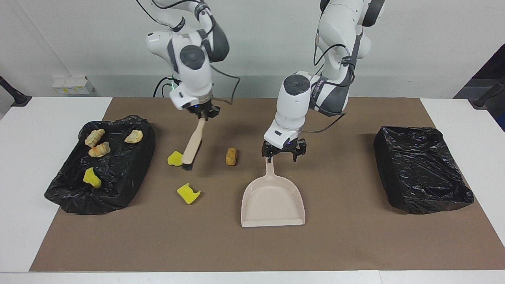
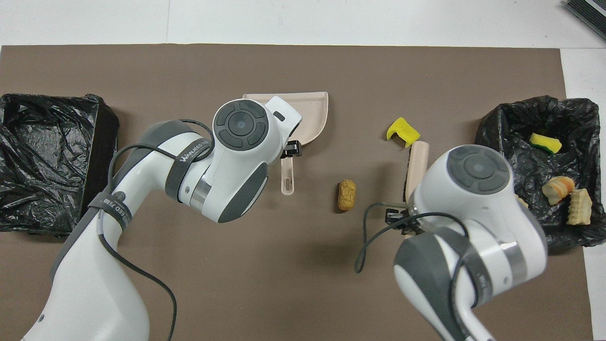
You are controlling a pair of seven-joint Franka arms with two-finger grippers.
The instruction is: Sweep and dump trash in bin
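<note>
The nearer yellow scrap [image 1: 175, 159] is on the filled bin's side of the bristles, so next my right gripper goes behind that scrap and sweeps toward the dustpan.
My right gripper [image 1: 203, 113] is shut on the handle of a beige brush [image 1: 193, 144], tilted, with its dark bristles held above the mat. A yellow sponge scrap [image 1: 174, 158] lies on the mat beneath the raised brush. A second yellow scrap [image 1: 188, 193] [image 2: 403, 132] lies farther from the robots. A tan-brown chunk [image 1: 231, 156] [image 2: 346, 194] lies between the brush and the dustpan. The beige dustpan [image 1: 273, 201] [image 2: 310, 113] lies flat on the mat. My left gripper [image 1: 283, 153] is open just over the end of the dustpan's handle [image 1: 270, 169].
A black-lined bin [image 1: 144, 136] [image 2: 502, 128] at the right arm's end holds several yellow and tan scraps. A second black-lined bin [image 1: 422, 169] [image 2: 47, 161] at the left arm's end holds nothing. A brown mat [image 1: 355, 236] covers the white table.
</note>
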